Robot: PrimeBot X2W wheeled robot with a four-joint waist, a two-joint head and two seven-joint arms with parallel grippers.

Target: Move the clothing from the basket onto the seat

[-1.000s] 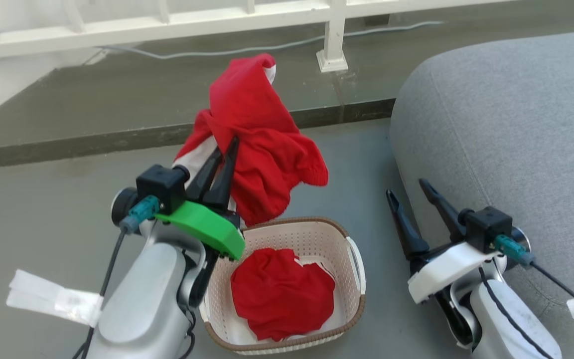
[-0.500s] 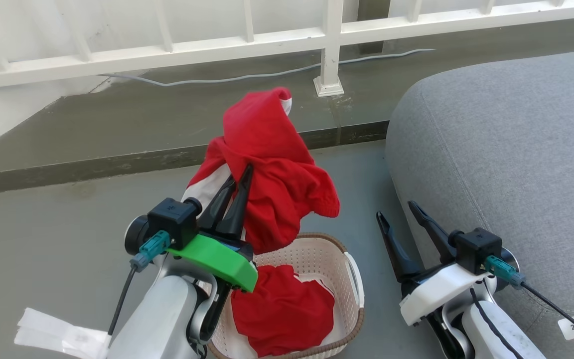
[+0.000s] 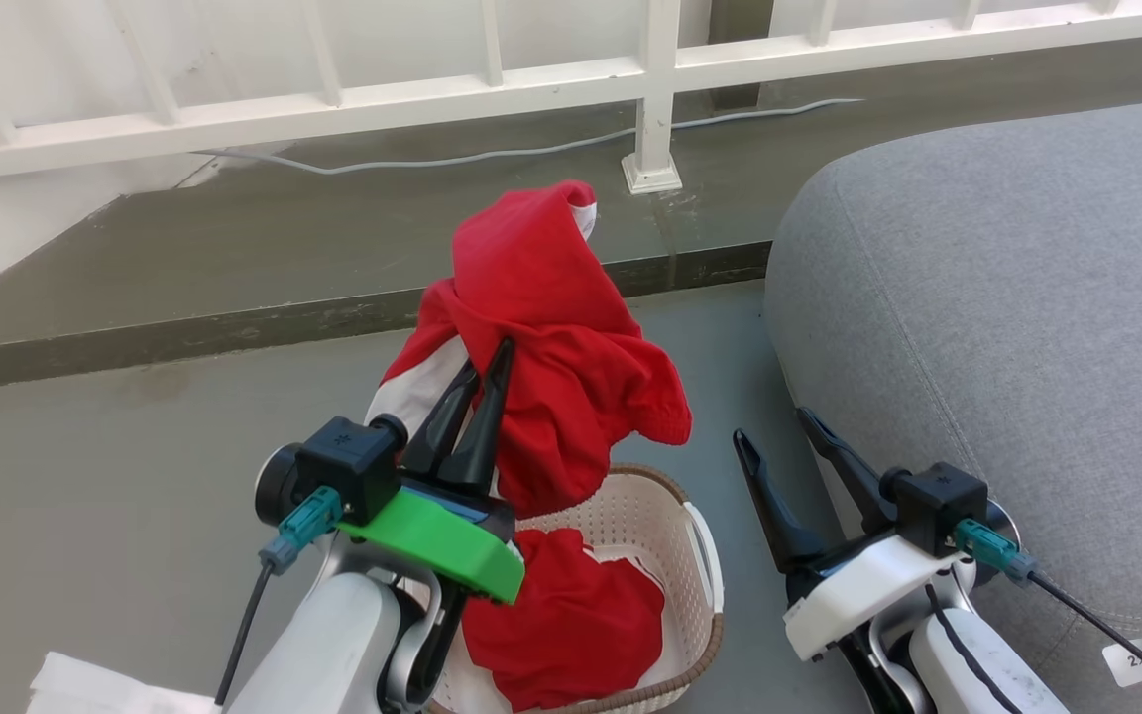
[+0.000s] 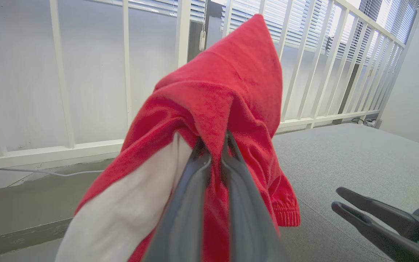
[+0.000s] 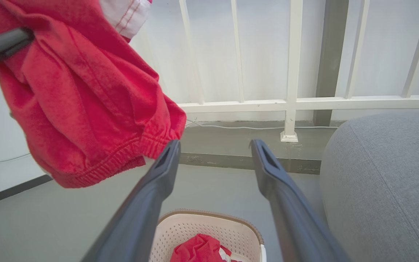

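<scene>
I expect the red garment [image 3: 543, 292] to droop around my right gripper and settle crumpled when I carry it to the seat, because loose folds [image 3: 579, 399] hang down it.
My left gripper [image 3: 490, 355] is shut on one red garment [image 3: 541, 327] with white panels, holding it up above the cream basket [image 3: 680, 531]. In the left wrist view the red garment [image 4: 227, 94] drapes over my closed fingers [image 4: 195, 182]. A second piece of red clothing [image 3: 571, 625] lies inside the basket. My right gripper [image 3: 771, 424] stands open and empty between the basket and the grey seat [image 3: 1007, 297]. In the right wrist view my open fingers [image 5: 166, 163] frame the basket [image 5: 209, 229], with the held garment [image 5: 82, 109] at the upper left and the seat [image 5: 387, 182] at the right.
A white railing [image 3: 650, 89] runs along the back above a raised grey ledge [image 3: 234, 248], with a pale cable [image 3: 531, 149] lying on it. A white tag [image 3: 85, 684] trails by my left arm. Grey floor [image 3: 85, 466] spreads to the left.
The camera has shifted, so the basket sits lower in the picture. My left gripper has carried the held garment a little to the right, toward the seat. The right gripper stays open.
</scene>
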